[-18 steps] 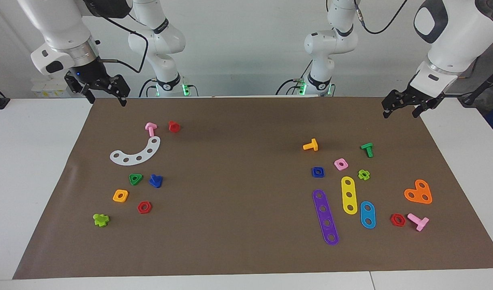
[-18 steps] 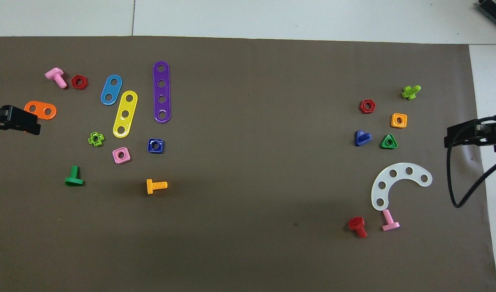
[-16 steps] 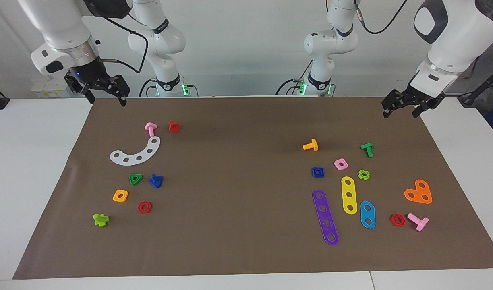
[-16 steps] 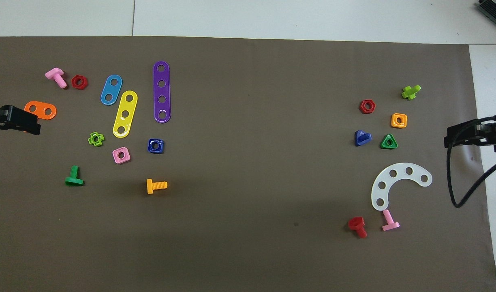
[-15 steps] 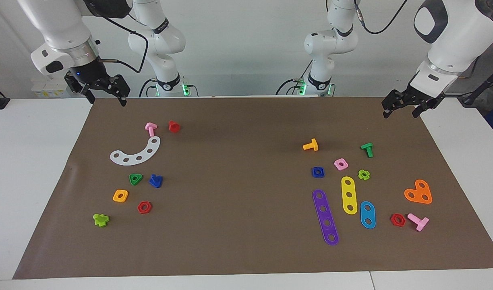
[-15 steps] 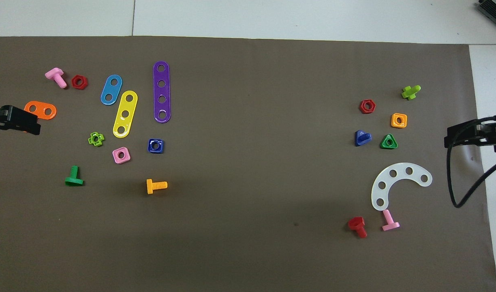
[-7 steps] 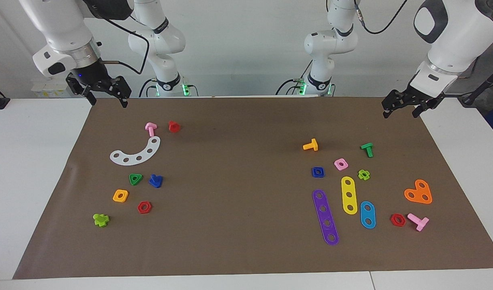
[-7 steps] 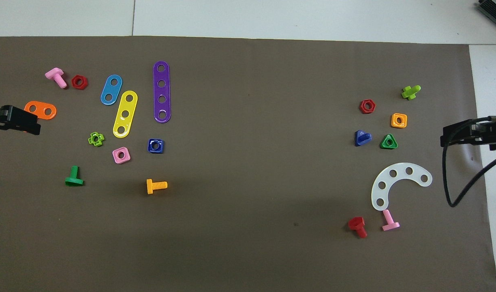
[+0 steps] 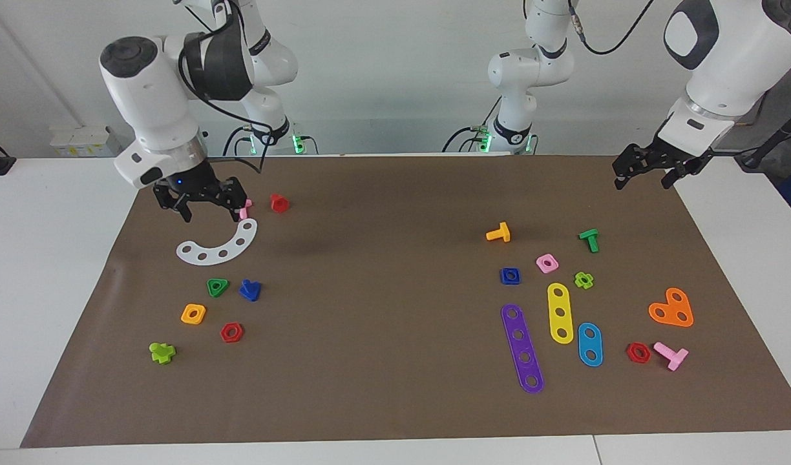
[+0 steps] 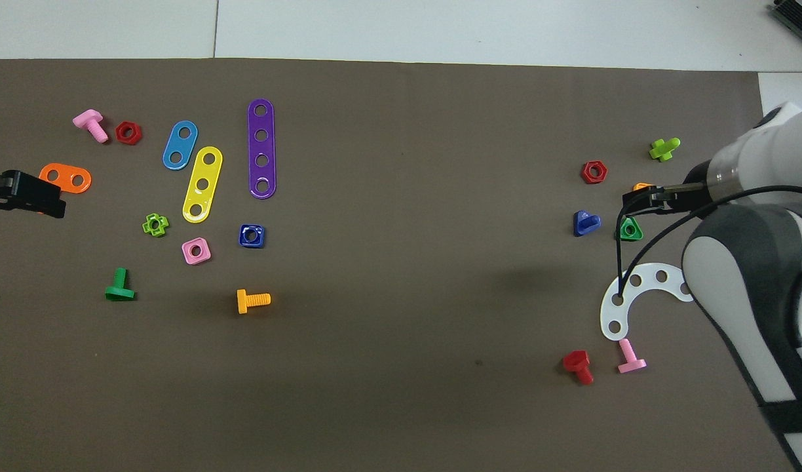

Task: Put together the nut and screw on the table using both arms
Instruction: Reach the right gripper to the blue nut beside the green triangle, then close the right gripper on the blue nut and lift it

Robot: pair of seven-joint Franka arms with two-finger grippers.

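The blue screw point(image 10: 587, 223) should stay upright on its own when the robot puts it head down, because the wide head point(image 10: 579, 223) spreads out past the screw's narrow body.
The blue nut point(image 9: 510, 276) point(image 10: 251, 236) lies flat on the brown mat point(image 9: 382, 310) toward the left arm's end of the table point(image 9: 46, 258), beside a pink square nut point(image 9: 547, 263). The blue screw point(image 9: 249, 290) point(image 10: 586, 223) lies toward the right arm's end, beside a green triangular nut point(image 9: 217, 287). My right gripper point(image 9: 209, 210) point(image 10: 640, 200) hangs open and empty in the air over the orange square nut and the green triangular nut, clear of the screw. My left gripper point(image 9: 647, 174) point(image 10: 47, 196) waits open and empty over the mat's edge at its own end.
Around the screw lie an orange square nut point(image 9: 193, 314), a red hex nut point(image 9: 231, 332), a lime piece point(image 9: 162, 352), a pink screw point(image 10: 630, 357) and a red screw point(image 9: 279, 203). Around the nut lie purple point(image 9: 522, 347), yellow point(image 9: 560, 312) and blue point(image 9: 589, 343) strips and an orange screw point(image 9: 499, 232).
My right arm has swung down and inward from the mat's corner, and its gripper now hangs over the orange square nut and the green triangular nut. The left arm and all the parts have stayed put.
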